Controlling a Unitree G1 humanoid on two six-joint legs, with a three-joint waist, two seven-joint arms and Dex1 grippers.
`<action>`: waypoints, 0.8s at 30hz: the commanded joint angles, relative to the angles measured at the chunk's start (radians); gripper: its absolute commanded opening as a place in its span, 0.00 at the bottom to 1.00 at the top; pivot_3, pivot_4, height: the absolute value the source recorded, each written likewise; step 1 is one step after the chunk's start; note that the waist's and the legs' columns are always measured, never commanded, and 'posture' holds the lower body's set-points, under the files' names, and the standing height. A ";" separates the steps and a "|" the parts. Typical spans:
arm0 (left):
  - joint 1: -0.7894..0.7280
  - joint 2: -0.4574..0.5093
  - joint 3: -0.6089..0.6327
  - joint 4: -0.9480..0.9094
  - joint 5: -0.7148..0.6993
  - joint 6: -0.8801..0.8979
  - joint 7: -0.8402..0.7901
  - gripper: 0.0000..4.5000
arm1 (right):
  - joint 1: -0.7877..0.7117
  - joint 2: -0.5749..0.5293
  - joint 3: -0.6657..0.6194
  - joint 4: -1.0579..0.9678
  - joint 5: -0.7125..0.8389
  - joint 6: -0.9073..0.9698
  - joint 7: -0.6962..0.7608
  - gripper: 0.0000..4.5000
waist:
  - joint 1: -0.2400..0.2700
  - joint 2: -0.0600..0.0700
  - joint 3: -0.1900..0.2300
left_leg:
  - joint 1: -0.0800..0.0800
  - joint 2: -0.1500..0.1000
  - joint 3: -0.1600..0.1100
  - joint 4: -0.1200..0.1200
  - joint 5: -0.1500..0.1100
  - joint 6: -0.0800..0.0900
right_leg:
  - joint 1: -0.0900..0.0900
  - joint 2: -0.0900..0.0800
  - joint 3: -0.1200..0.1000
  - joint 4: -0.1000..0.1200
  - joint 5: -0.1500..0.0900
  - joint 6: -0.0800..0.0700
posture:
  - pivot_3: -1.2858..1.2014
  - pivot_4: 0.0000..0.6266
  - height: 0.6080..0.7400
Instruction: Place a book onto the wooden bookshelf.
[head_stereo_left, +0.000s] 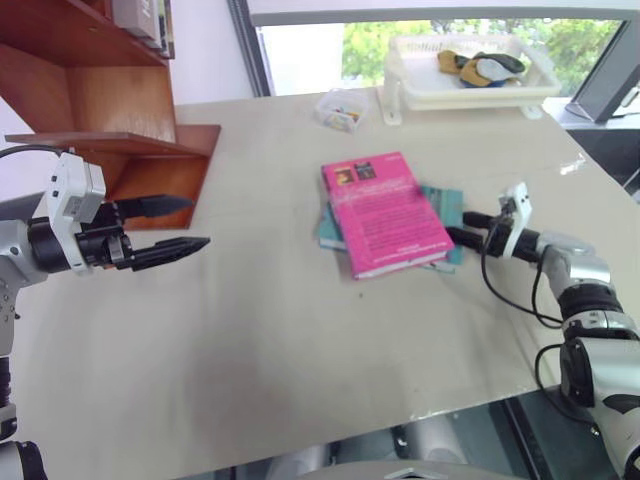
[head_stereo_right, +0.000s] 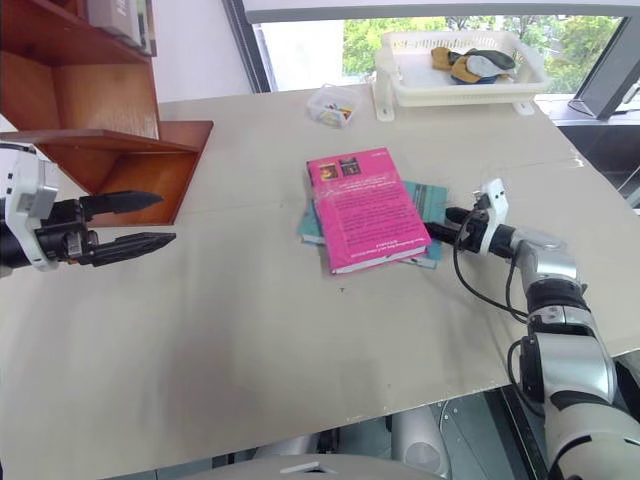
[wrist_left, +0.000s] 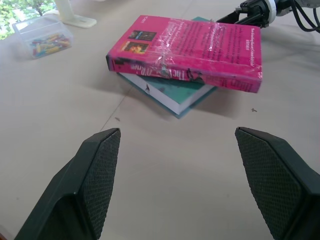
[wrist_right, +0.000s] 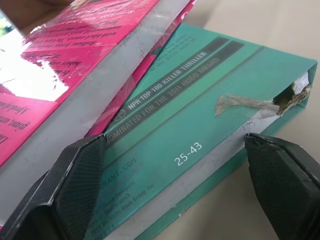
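The pink book (head_stereo_left: 388, 215) will stay closed when I lift it by its lettered spine (wrist_left: 182, 74) and carry it, because that spine faces my left gripper.
The pink book (head_stereo_left: 385, 212) lies flat near the table's middle, on top of a thinner teal book (wrist_right: 200, 100). My right gripper (head_stereo_left: 458, 228) is at the stack's right edge, open. In the right wrist view its fingers (wrist_right: 80, 180) straddle the teal book's corner, with the pink book's white page edges close beside one finger. The wooden bookshelf (head_stereo_left: 100, 100) stands at the far left of the table. My left gripper (head_stereo_left: 198, 222) hovers open and empty just in front of the shelf's lower board, pointing toward the books.
A white tray (head_stereo_left: 400, 85) holding cloth items sits at the table's far edge by the window. A small clear box (head_stereo_left: 340, 108) of coloured bits lies just left of it. Other books (head_stereo_left: 145, 20) stand on the upper shelf board.
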 joint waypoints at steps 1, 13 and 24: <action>0.000 0.034 0.040 -0.013 0.003 -0.011 -0.004 0.86 | 0.058 0.031 0.102 -0.023 -0.055 0.046 0.086 1.00 | -0.004 0.000 -0.001 | 0.000 0.000 0.000 0.000 0.000 0.000 | 0.000 0.000 0.000 0.000 0.000 0.000 | 0.52 0.24 1.00; 0.005 0.045 0.048 -0.014 0.004 -0.013 -0.015 0.86 | 0.187 0.023 0.178 -0.335 -0.029 0.193 0.135 1.00 | 0.004 -0.002 -0.002 | 0.000 0.000 -0.002 0.000 0.000 -0.001 | 0.000 0.000 -0.001 0.001 0.000 0.000 | 0.52 0.24 1.00; 0.064 0.081 0.081 -0.034 -0.028 0.037 -0.082 0.86 | 0.203 -0.068 0.082 -0.351 -0.010 0.169 0.025 1.00 | 0.027 -0.002 -0.002 | 0.000 -0.001 -0.002 0.001 0.000 -0.001 | 0.000 0.000 -0.002 0.000 0.000 0.000 | 0.52 0.24 1.00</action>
